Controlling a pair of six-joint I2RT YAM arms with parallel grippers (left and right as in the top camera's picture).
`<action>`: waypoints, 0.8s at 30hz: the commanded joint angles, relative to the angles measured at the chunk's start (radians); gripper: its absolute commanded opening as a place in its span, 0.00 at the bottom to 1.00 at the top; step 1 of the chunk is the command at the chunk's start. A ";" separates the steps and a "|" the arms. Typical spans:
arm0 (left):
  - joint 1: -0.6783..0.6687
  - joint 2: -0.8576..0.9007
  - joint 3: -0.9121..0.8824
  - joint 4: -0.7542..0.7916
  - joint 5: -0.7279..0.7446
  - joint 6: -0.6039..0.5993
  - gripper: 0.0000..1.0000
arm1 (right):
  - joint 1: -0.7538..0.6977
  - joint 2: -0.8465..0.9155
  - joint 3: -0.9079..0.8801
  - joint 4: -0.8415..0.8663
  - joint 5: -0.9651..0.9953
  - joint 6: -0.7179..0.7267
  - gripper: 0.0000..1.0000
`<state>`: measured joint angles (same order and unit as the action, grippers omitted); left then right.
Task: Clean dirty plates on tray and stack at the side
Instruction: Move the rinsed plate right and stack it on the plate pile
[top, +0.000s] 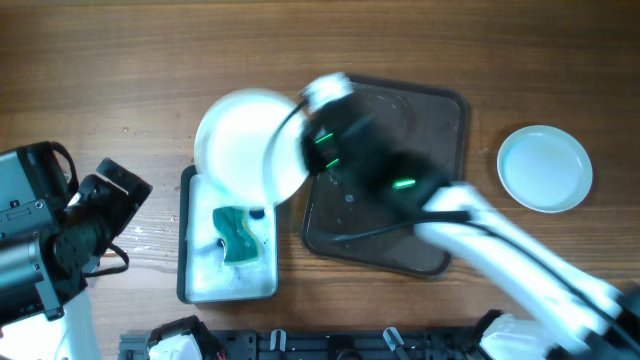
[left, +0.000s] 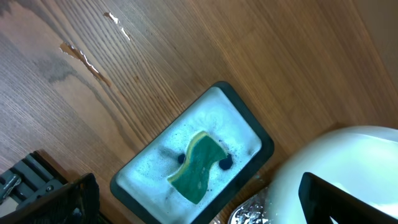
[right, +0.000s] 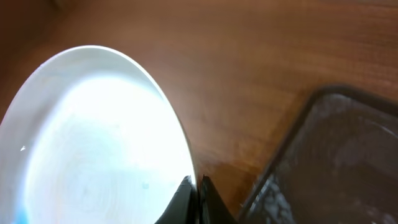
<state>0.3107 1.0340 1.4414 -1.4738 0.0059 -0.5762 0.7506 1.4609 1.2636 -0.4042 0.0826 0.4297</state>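
Note:
The plate at the side (top: 545, 168) lies clear past the empty tray, so my right gripper should keep bringing the large white plate there until it sits on top.
My right gripper (top: 308, 150) is shut on the rim of a large white plate (top: 248, 145) and holds it tilted over the soapy sponge dish (top: 192, 285), left of the dark tray (top: 440, 140). In the right wrist view the fingers (right: 194, 193) pinch the plate's edge (right: 93, 137). A green sponge (top: 236, 235) lies in the dish; it also shows in the left wrist view (left: 196, 167). My left gripper (left: 199, 199) is open and empty at the table's left, its fingers at the frame's lower corners. A second white plate (top: 545, 167) sits at the right.
Wet streaks (left: 87, 59) mark the wood left of the sponge dish (left: 252, 127). The dark tray (right: 336, 162) is wet inside. A black rack (top: 300, 345) runs along the front edge.

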 joint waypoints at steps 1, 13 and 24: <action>0.008 -0.004 0.015 0.002 0.001 0.023 1.00 | -0.251 -0.188 0.015 -0.052 -0.267 0.126 0.04; 0.008 -0.004 0.015 0.002 0.001 0.023 1.00 | -1.117 -0.036 0.013 -0.384 -0.288 0.112 0.04; 0.008 -0.004 0.015 0.002 0.001 0.023 1.00 | -1.310 0.279 0.013 -0.415 -0.187 0.122 0.04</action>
<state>0.3107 1.0340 1.4414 -1.4738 0.0059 -0.5762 -0.5514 1.7164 1.2785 -0.8112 -0.1562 0.5385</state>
